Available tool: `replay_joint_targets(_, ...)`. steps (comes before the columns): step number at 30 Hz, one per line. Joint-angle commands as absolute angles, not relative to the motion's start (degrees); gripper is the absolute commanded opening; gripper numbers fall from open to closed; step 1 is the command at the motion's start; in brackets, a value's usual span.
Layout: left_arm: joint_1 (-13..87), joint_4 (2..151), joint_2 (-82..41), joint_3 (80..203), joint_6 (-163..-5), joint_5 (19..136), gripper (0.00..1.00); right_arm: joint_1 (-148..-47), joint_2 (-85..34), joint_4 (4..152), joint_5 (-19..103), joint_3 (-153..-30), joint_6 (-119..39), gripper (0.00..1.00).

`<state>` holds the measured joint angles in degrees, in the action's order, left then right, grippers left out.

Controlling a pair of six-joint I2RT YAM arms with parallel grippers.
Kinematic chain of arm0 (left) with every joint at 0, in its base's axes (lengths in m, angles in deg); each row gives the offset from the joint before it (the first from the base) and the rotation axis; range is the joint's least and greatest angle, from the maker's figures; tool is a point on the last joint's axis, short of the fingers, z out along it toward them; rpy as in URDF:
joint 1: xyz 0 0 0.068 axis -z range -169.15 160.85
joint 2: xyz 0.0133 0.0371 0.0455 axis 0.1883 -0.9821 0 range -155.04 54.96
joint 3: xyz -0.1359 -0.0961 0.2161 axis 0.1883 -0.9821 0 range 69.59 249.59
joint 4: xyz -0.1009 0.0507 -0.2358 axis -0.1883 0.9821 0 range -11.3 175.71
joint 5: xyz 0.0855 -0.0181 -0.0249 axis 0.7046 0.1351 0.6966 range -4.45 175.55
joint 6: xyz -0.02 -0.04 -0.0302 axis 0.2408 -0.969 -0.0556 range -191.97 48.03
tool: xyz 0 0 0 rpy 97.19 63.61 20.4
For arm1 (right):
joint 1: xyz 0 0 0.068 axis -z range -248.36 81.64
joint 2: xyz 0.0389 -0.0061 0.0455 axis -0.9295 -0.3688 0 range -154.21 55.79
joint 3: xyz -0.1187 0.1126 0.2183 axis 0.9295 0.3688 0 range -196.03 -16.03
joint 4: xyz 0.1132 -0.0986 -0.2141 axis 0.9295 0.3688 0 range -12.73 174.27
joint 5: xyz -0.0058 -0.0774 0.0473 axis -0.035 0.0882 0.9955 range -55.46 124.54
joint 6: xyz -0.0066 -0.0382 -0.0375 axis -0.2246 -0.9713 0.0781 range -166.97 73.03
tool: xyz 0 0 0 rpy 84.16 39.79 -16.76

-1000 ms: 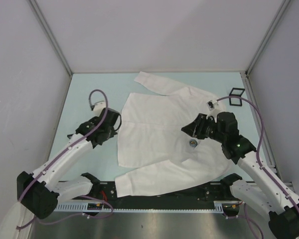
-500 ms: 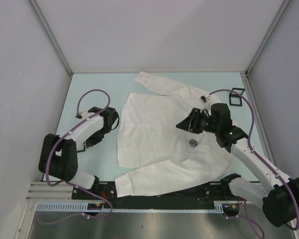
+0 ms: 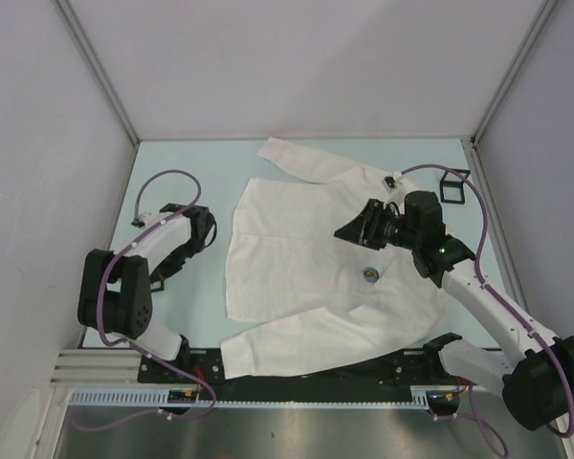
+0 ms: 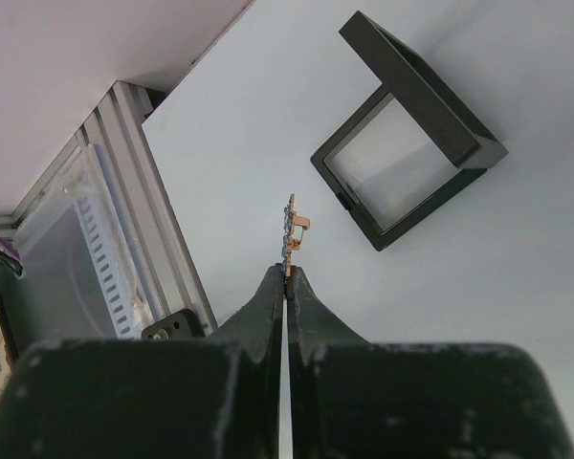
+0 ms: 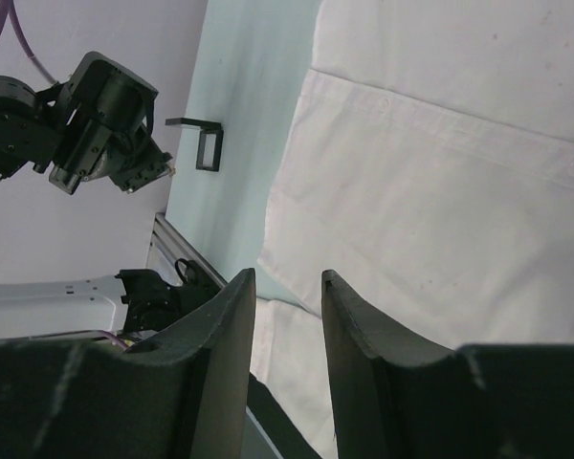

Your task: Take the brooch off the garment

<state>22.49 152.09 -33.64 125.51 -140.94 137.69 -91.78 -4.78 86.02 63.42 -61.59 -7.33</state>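
Note:
My left gripper should carry on going toward the clear pane (image 4: 387,167) and let go of the brooch there, because the black case is open ahead of the brooch at my fingertips (image 4: 294,228).
The white shirt (image 3: 306,253) lies flat across the middle of the table. It fills the right half of the right wrist view (image 5: 440,163). A small round blue-and-gold piece (image 3: 370,274) sits on its chest. My left gripper (image 3: 209,229) is off the shirt's left edge. In the left wrist view it (image 4: 287,271) is shut on a small gold and blue brooch (image 4: 292,228), held by its edge above the bare table. My right gripper (image 3: 347,229) hovers over the shirt's chest, above the round piece. Its jaws (image 5: 289,277) are open and empty.
A black square case with a clear pane (image 4: 407,143) lies open on the table beyond my left gripper; it also shows in the right wrist view (image 5: 203,143). Another black frame (image 3: 452,184) lies at the far right. An aluminium rail (image 4: 124,220) edges the table.
My left arm has folded back and its gripper has moved up and away from the shirt's left edge. My right gripper has drifted up and left over the shirt.

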Motion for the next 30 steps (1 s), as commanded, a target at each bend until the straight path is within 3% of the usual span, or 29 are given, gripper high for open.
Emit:
replay_joint_targets(1,20.52,149.38,-34.86,126.37,-137.89,139.34,0.00,-92.61,-4.94,84.21,62.84,-64.28,-6.37,0.38)
replay_joint_targets(30,12.70,143.31,-47.08,131.56,-132.09,138.29,0.01,-91.21,0.33,87.81,63.45,-64.11,-10.41,0.39)
